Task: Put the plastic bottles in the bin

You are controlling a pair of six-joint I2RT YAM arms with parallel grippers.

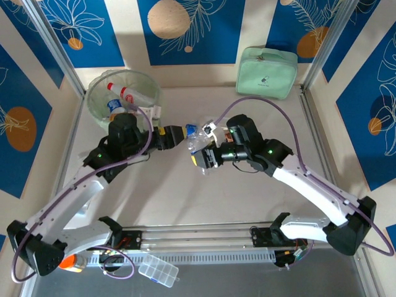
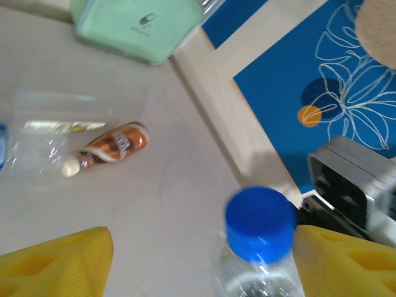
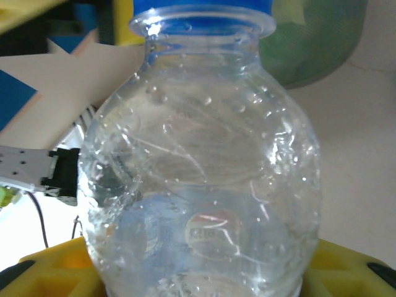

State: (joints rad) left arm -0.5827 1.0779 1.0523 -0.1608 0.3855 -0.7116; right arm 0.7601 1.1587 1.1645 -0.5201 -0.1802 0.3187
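A blue patch (image 2: 2, 146) and clear plastic can be seen next to the orange-labelled bottle, so the robot should expect another clear bottle (image 2: 52, 133) there when it takes the held one away.
My right gripper (image 1: 203, 156) is shut on a clear plastic bottle (image 3: 204, 185) with a blue cap (image 1: 190, 130), held above the middle of the table with the cap pointing toward the left arm. My left gripper (image 1: 178, 133) is open. That cap (image 2: 260, 223) sits between its yellow fingers (image 2: 346, 266), close to the right one. Another bottle with an orange label (image 2: 114, 145) lies flat on the table beyond it. The bin (image 1: 102, 105) stands at the far left behind the left arm, and two bottles (image 1: 124, 93) lie inside it.
A mint-green zippered case (image 1: 266, 71) leans on the back wall at the right. A clear compartment box (image 1: 158, 271) and an orange-capped jar (image 1: 71, 263) sit at the near edge by the arm bases. Metal posts frame the table's sides.
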